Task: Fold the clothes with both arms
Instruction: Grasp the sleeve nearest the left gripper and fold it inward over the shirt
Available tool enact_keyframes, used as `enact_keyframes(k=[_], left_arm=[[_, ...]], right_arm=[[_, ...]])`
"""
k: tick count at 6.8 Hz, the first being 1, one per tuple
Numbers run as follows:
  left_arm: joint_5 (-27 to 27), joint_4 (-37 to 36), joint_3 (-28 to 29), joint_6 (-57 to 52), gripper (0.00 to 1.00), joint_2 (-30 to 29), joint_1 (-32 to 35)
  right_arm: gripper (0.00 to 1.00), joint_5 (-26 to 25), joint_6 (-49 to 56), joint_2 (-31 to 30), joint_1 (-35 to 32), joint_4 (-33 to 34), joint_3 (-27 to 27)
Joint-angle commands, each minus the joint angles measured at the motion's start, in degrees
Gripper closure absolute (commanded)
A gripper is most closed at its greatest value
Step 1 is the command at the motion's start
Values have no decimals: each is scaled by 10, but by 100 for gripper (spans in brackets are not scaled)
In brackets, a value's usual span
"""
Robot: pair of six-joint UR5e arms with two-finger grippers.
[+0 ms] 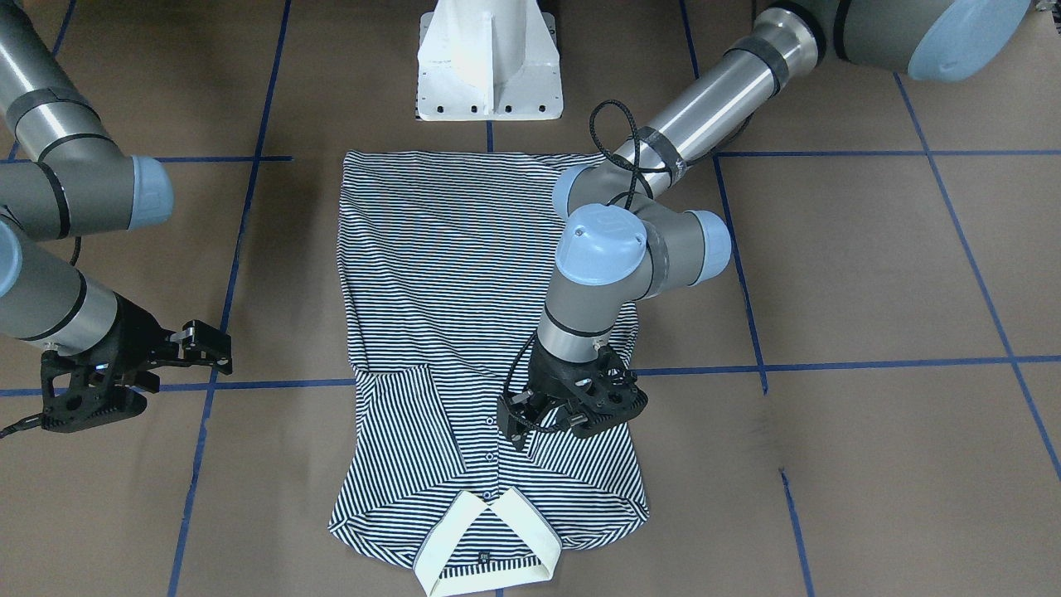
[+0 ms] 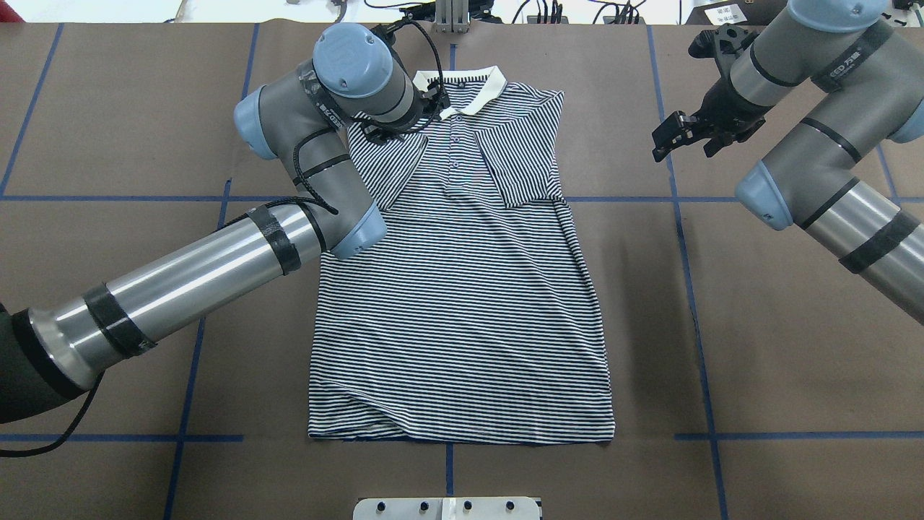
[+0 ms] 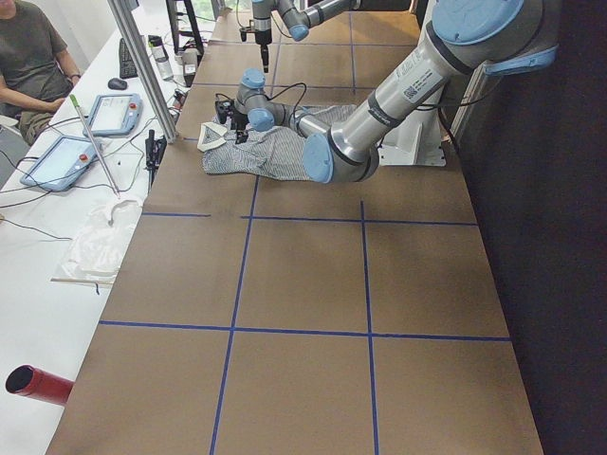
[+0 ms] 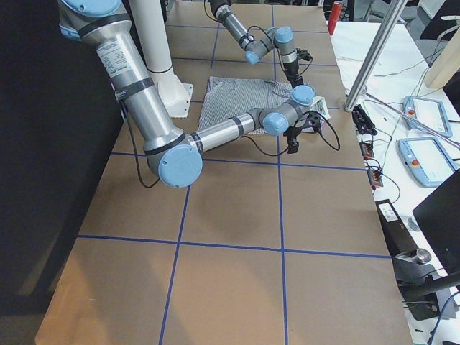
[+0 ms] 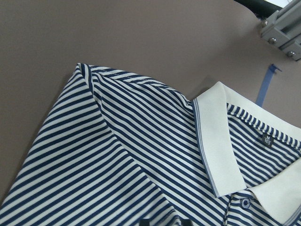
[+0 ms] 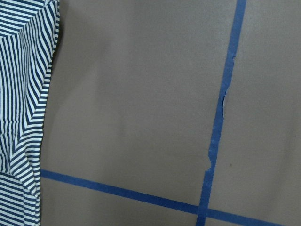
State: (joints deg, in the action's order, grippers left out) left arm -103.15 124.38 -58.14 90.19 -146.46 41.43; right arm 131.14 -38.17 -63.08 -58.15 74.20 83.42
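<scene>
Both sleeves are folded flat over the chest, so my right gripper should keep going toward the free hem corner on its side and close there.
The striped polo shirt (image 1: 448, 274) lies flat and face up in the middle of the table, also seen in the overhead view (image 2: 462, 303). Its cream collar (image 1: 485, 539) points away from the robot, and both sleeves are folded in over the chest. My left gripper (image 1: 514, 423) hovers low over the folded sleeve beside the button placket; its fingers look apart and hold nothing. The left wrist view shows the shoulder and collar (image 5: 211, 141) lying flat. My right gripper (image 1: 207, 347) is open and empty, off the shirt over bare table (image 2: 668, 137). The right wrist view shows only the shirt's edge (image 6: 23, 94).
The white pedestal base (image 1: 489, 66) stands just behind the shirt's hem. Blue tape lines (image 1: 829, 365) grid the brown table. A person (image 3: 28, 57), tablets (image 3: 114, 112) and a metal post (image 3: 142, 66) are along the table's far side. A red cylinder (image 3: 38, 384) lies off the table's end.
</scene>
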Motion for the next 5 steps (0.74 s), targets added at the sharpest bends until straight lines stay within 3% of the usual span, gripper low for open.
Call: enact_keyframes(k=[1, 3, 4, 5], left_arm=[[-43, -73, -117, -12, 0, 54, 0], [-49, -180, -305, -55, 0, 146, -14], [-49, -224, -373, -78, 0, 179, -28], [-49, -243, -404, -84, 0, 195, -30]], right_arm=[[0, -33, -126, -33, 41, -2, 75], [0, -123, -274, -112, 155, -2, 215], [0, -164, -341, -139, 216, -2, 268], [0, -234, -409, -169, 297, -2, 307]])
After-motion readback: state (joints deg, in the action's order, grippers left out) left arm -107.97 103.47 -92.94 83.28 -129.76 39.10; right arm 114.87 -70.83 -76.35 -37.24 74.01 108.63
